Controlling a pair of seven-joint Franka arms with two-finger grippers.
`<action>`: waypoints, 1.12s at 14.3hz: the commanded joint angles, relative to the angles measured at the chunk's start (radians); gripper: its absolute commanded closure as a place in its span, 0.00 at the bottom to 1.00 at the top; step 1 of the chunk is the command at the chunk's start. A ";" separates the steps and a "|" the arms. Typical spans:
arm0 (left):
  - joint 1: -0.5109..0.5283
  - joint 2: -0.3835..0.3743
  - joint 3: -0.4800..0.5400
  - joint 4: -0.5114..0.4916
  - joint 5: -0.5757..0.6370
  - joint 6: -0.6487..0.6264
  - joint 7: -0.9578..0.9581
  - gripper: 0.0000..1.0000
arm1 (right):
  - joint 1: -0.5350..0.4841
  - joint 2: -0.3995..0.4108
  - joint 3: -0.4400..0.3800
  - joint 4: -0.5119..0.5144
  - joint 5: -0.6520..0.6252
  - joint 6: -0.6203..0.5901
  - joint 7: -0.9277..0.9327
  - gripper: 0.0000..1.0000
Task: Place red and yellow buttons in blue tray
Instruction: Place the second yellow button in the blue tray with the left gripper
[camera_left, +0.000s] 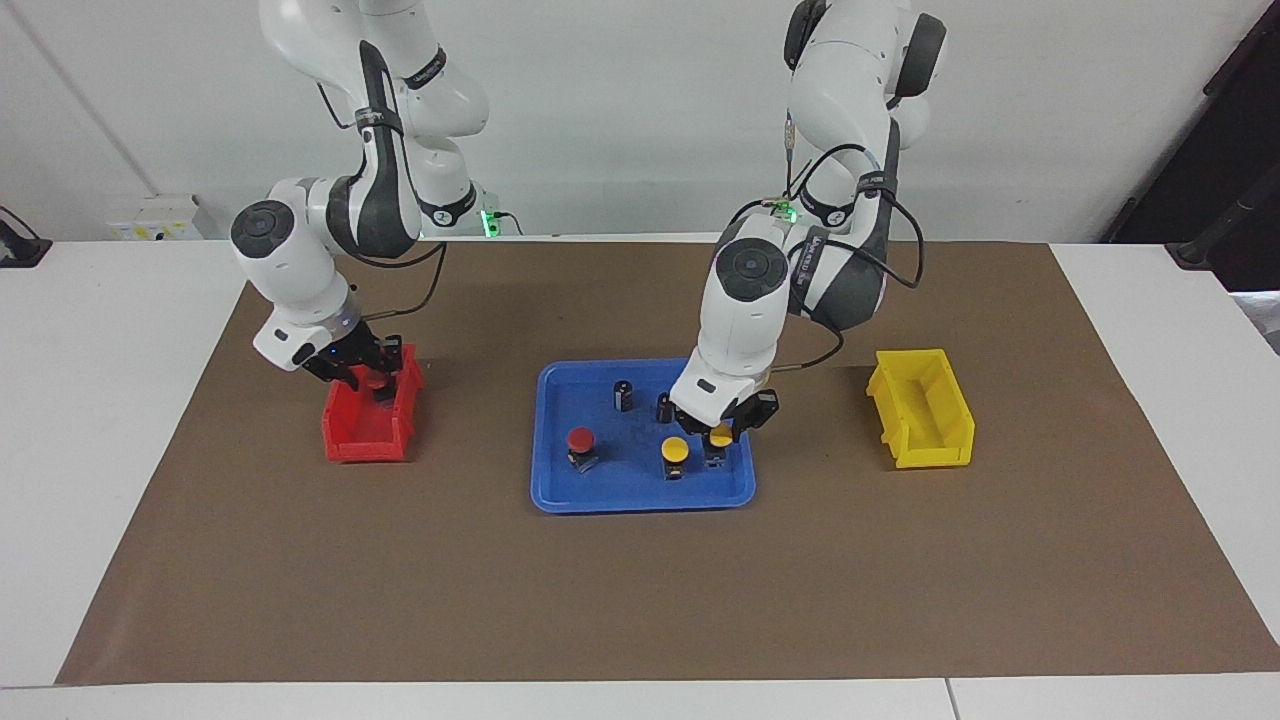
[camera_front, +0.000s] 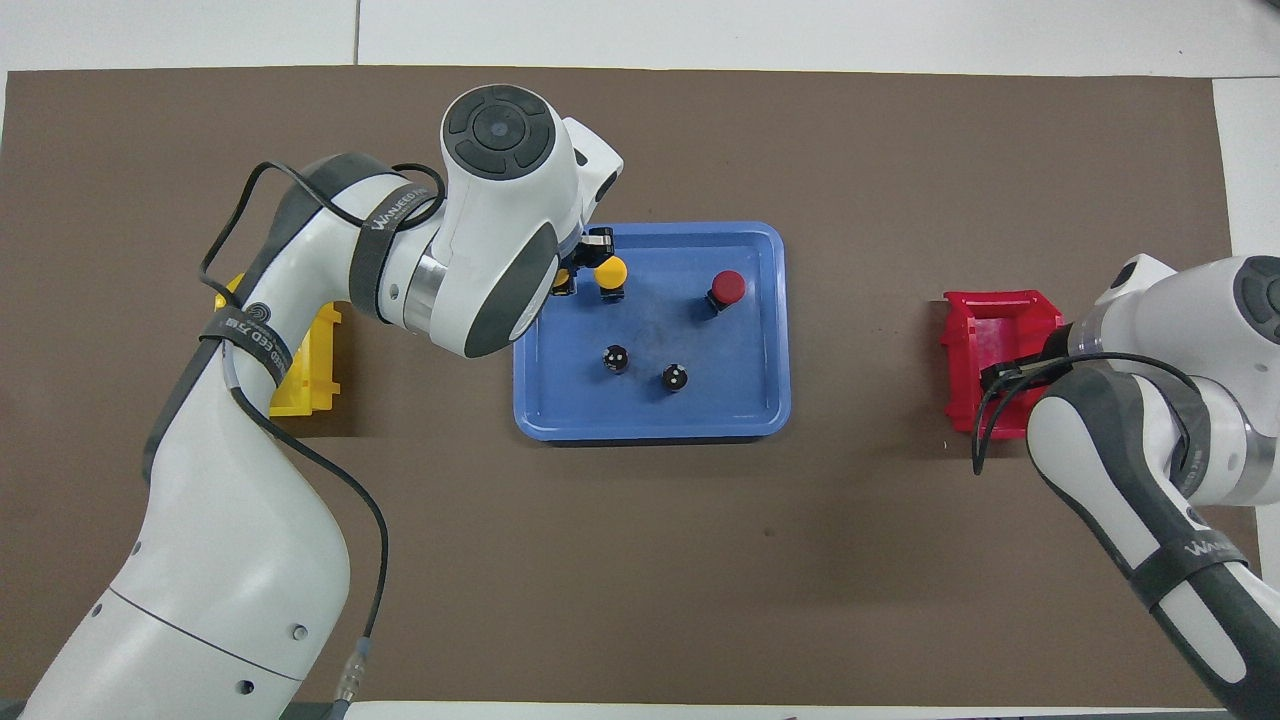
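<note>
My left gripper has the held yellow button (camera_left: 720, 438) hanging upright over free bottom of the blue tray (camera_left: 717, 478). It should go on down until the button stands there before it lets go.
The blue tray (camera_left: 640, 500) (camera_front: 650, 430) lies mid-mat. A red button (camera_left: 580, 440) (camera_front: 727, 286) and a yellow button (camera_left: 675, 450) (camera_front: 610, 272) stand in its part farther from the robots. My left gripper (camera_left: 720, 440) is down inside the tray, shut on a second yellow button (camera_left: 720, 434) right beside the standing one, toward the left arm's end. Whether that button touches the tray floor I cannot tell. My right gripper (camera_left: 365, 380) reaches into the red bin (camera_left: 365, 435) (camera_front: 985, 330), where a red cap shows at its tip.
Two capless dark cylinders (camera_left: 623, 394) (camera_left: 664, 406) stand in the tray's nearer half. A yellow bin (camera_left: 925, 410) (camera_front: 300, 390) sits on the brown mat toward the left arm's end. The left arm's forearm hangs over the tray's corner.
</note>
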 joint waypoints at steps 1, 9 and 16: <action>-0.006 0.024 0.011 -0.001 0.005 0.050 -0.015 0.98 | -0.008 -0.031 0.006 -0.035 0.000 0.024 -0.029 0.48; 0.008 0.030 0.011 -0.053 0.013 0.106 -0.008 0.98 | -0.007 -0.027 0.006 -0.022 0.000 0.026 -0.029 0.91; 0.001 0.030 0.012 -0.061 0.013 0.138 -0.009 0.22 | 0.007 0.039 0.007 0.207 -0.014 -0.165 -0.033 1.00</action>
